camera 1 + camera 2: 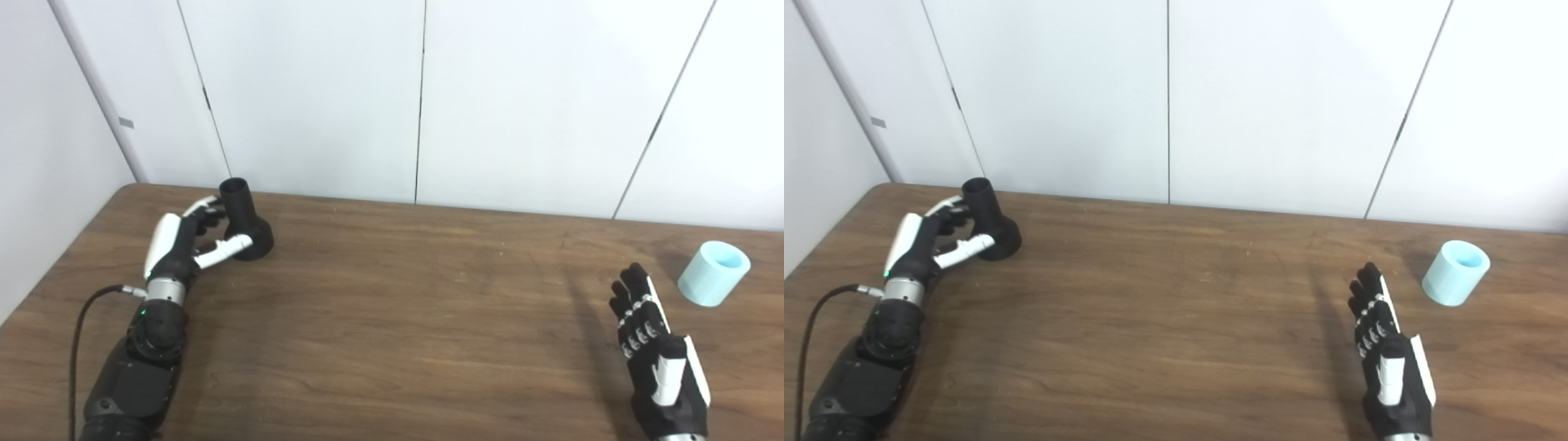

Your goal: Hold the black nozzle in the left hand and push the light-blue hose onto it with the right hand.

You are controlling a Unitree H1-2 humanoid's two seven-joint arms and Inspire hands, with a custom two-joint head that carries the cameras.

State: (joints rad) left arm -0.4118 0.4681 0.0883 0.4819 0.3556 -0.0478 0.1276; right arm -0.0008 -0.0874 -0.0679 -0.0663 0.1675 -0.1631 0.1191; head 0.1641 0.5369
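The black nozzle flares out at the wide base (258, 236). The light-blue hose (713, 274) should slide over the nozzle's neck and stop there when I push it down.
The black nozzle (246, 228) stands at the far left of the table, wide base down and neck leaning slightly left. My left hand (184, 239) wraps it: fingers behind the neck, thumb across the front of the base. The light-blue hose (714, 272), a short hollow cylinder, stands upright at the far right with its opening facing up. My right hand (655, 349) hovers open, fingers straight and pointing away, a short way left of and nearer than the light-blue hose, not touching it.
The brown wooden table (398, 306) ends at a white panelled wall (422, 92) close behind both objects. A black cable (79, 331) runs along my left forearm near the table's left edge.
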